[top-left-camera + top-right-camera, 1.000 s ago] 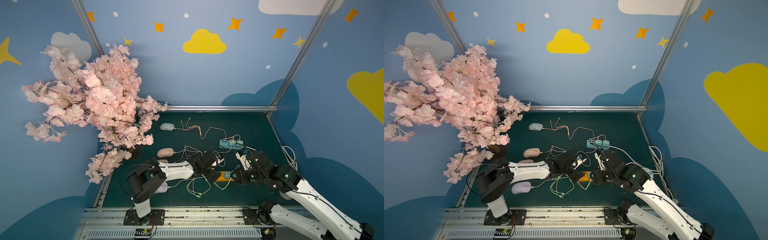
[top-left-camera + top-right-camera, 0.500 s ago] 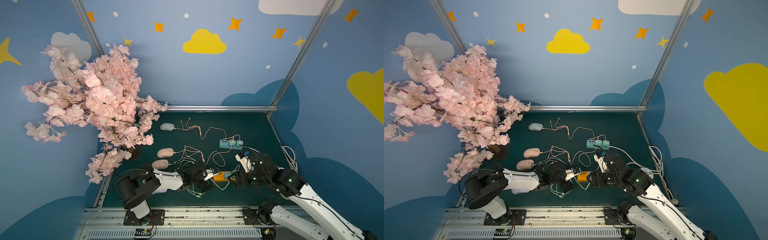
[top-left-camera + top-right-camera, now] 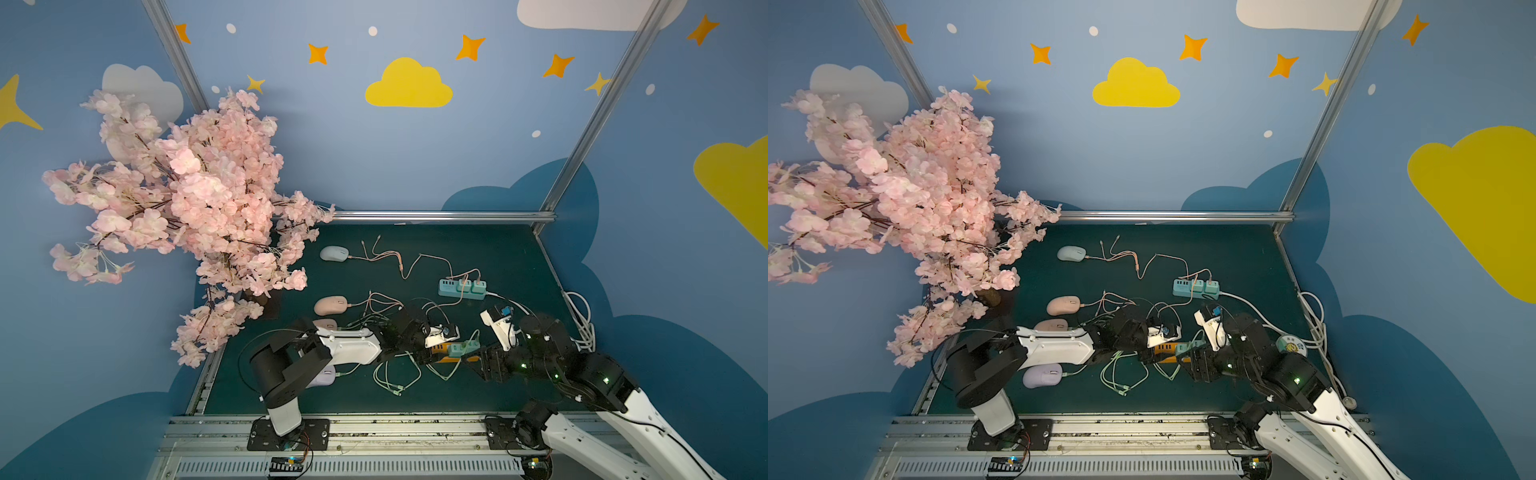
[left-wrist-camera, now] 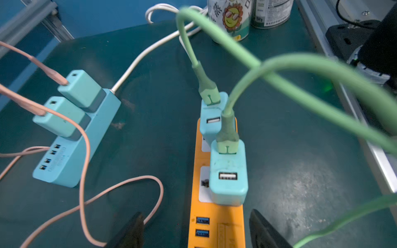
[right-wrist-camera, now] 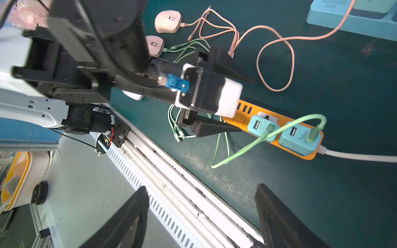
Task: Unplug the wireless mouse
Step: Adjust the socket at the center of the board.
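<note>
The orange power strip (image 5: 278,119) lies loose between the left gripper's open fingers, so the left gripper should hold the power strip's USB end (image 5: 245,108) steady before the right gripper unplugs the cable.
An orange power strip (image 3: 441,349) lies near the table's front and carries two teal chargers (image 4: 228,171) with green cables (image 4: 300,92) plugged in. A tangle of green cable (image 3: 1121,374) runs to a lavender mouse (image 3: 1043,375) beside the left arm. My left gripper (image 4: 196,229) is open, its fingers standing either side of the strip's USB end (image 5: 243,108) without touching it. My right gripper (image 5: 199,214) hangs open and empty over the front rail, just right of the strip (image 3: 1167,348).
One pink mouse (image 3: 330,305) and a grey mouse (image 3: 334,253) connect by pink cables to a teal power strip (image 3: 461,288) further back; another pink mouse has a green cable. A blossom tree (image 3: 187,199) overhangs the left side. Two cans (image 4: 232,19) and white cords (image 3: 582,316) sit at the right edge.
My left gripper dropped toward the table's front, then slid right onto the orange strip's end, and its jaws narrowed a little. The right gripper opened wider and stayed near the strip.
</note>
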`<action>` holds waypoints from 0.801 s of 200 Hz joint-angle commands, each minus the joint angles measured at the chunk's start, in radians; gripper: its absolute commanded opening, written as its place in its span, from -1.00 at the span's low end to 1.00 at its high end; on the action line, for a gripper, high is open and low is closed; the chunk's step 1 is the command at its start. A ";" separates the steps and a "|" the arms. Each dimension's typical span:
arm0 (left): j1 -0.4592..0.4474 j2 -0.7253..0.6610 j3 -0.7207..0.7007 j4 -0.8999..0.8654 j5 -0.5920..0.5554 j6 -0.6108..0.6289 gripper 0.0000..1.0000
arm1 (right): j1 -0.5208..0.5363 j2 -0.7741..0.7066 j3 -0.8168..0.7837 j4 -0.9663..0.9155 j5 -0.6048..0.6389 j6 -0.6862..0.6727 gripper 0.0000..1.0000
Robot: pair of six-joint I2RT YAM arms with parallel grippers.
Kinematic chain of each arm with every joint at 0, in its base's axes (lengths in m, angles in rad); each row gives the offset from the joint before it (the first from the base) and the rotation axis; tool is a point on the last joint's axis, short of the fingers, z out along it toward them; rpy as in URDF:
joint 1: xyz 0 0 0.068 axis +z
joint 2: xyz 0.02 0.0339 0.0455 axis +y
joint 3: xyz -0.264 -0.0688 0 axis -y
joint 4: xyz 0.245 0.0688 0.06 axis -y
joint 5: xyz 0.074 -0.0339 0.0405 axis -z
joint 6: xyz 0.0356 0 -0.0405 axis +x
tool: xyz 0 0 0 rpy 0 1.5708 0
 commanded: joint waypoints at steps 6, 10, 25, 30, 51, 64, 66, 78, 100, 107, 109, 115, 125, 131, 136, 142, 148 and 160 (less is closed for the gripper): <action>0.027 0.037 0.042 -0.072 0.118 0.055 0.51 | -0.004 -0.011 -0.014 0.019 -0.018 -0.007 0.58; 0.030 0.042 0.048 -0.079 0.124 0.057 0.51 | -0.004 -0.012 -0.014 0.020 -0.020 -0.007 0.58; 0.042 0.055 0.070 -0.106 0.156 0.063 0.51 | -0.004 -0.014 -0.014 0.019 -0.028 -0.007 0.58; 0.047 0.058 0.075 -0.111 0.162 0.063 0.51 | -0.005 -0.014 -0.014 0.020 -0.029 -0.007 0.57; 0.062 0.075 0.095 -0.144 0.191 0.067 0.51 | -0.004 -0.013 -0.014 0.019 -0.030 -0.009 0.55; 0.068 0.083 0.102 -0.166 0.208 0.073 0.51 | -0.004 -0.010 -0.011 0.019 -0.029 -0.010 0.54; 0.069 0.083 0.102 -0.168 0.210 0.074 0.51 | -0.004 -0.009 -0.011 0.019 -0.029 -0.011 0.54; 0.070 0.088 0.102 -0.178 0.221 0.076 0.51 | -0.004 -0.007 -0.009 0.016 -0.027 -0.013 0.54; 0.070 0.105 0.106 -0.185 0.225 0.078 0.51 | -0.004 -0.010 -0.013 0.019 -0.022 -0.011 0.53; 0.069 0.115 0.114 -0.193 0.222 0.078 0.51 | -0.004 -0.010 -0.014 0.021 -0.019 -0.011 0.53; 0.070 0.120 0.118 -0.197 0.221 0.079 0.51 | -0.004 -0.010 -0.013 0.021 -0.019 -0.011 0.53; 0.070 0.129 0.130 -0.213 0.222 0.080 0.51 | -0.004 -0.009 -0.013 0.019 -0.017 -0.012 0.53; 0.070 0.145 0.148 -0.238 0.229 0.083 0.51 | -0.004 -0.006 -0.009 0.019 -0.018 -0.014 0.53; 0.070 0.152 0.156 -0.246 0.234 0.085 0.51 | -0.005 -0.003 -0.009 0.018 -0.018 -0.014 0.53; 0.070 0.157 0.161 -0.250 0.236 0.085 0.51 | -0.005 -0.001 -0.007 0.016 -0.019 -0.014 0.53; 0.070 0.162 0.164 -0.253 0.238 0.087 0.51 | -0.004 0.002 -0.007 0.015 -0.021 -0.015 0.53; 0.069 0.167 0.166 -0.253 0.239 0.087 0.51 | -0.004 0.004 -0.007 0.014 -0.022 -0.016 0.53; 0.070 0.173 0.169 -0.259 0.238 0.090 0.44 | -0.004 0.003 -0.008 0.016 -0.022 -0.017 0.52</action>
